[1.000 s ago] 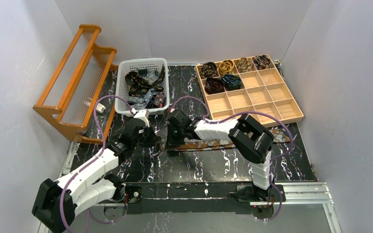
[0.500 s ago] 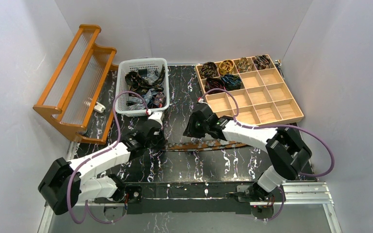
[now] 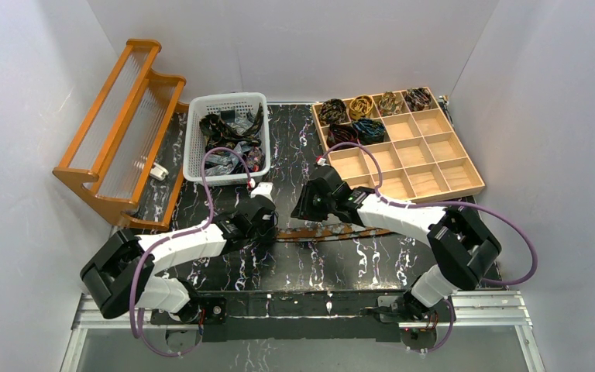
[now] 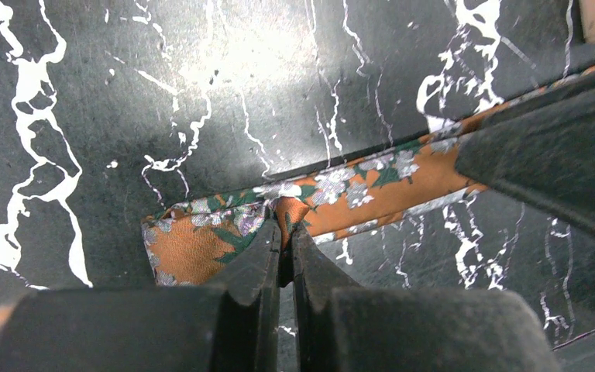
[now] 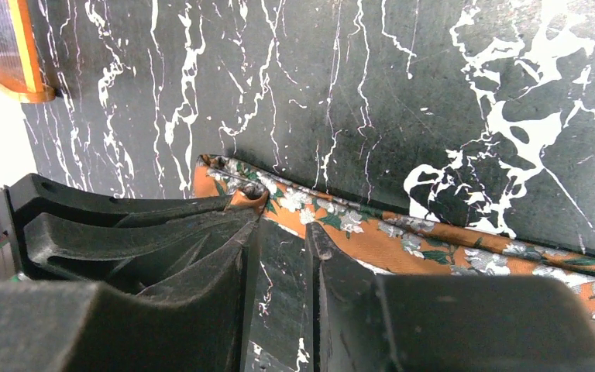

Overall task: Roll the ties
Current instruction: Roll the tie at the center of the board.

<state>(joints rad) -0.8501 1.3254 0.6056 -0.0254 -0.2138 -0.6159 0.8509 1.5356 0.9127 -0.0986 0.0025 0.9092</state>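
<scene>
The orange tie (image 4: 288, 211) is bunched near its end by my left gripper, so next I open my left gripper and move it back before my right gripper takes that end (image 4: 174, 249).
An orange tie with a grey-and-green flower print (image 3: 333, 232) lies flat across the black marbled table in front of both arms. My left gripper (image 4: 284, 231) is shut on a pinched fold near the tie's left end (image 4: 201, 248), seen from above at the left gripper (image 3: 267, 230). My right gripper (image 5: 281, 232) stands open just to the right of that pinch, its jaws over bare table at the tie's near edge (image 5: 434, 248), holding nothing. From above, the right gripper (image 3: 301, 214) sits close beside the left one. The left fingers (image 5: 139, 225) show in the right wrist view.
A white basket (image 3: 199, 105) with loose ties stands at the back centre. A wooden compartment tray (image 3: 426, 172) at the back right holds several rolled ties in its far cells. A wooden rack (image 3: 120, 132) leans along the left wall.
The right gripper has opened, let go of the tie and shifted a little right. The left gripper has slid right, still pinching the tie end.
</scene>
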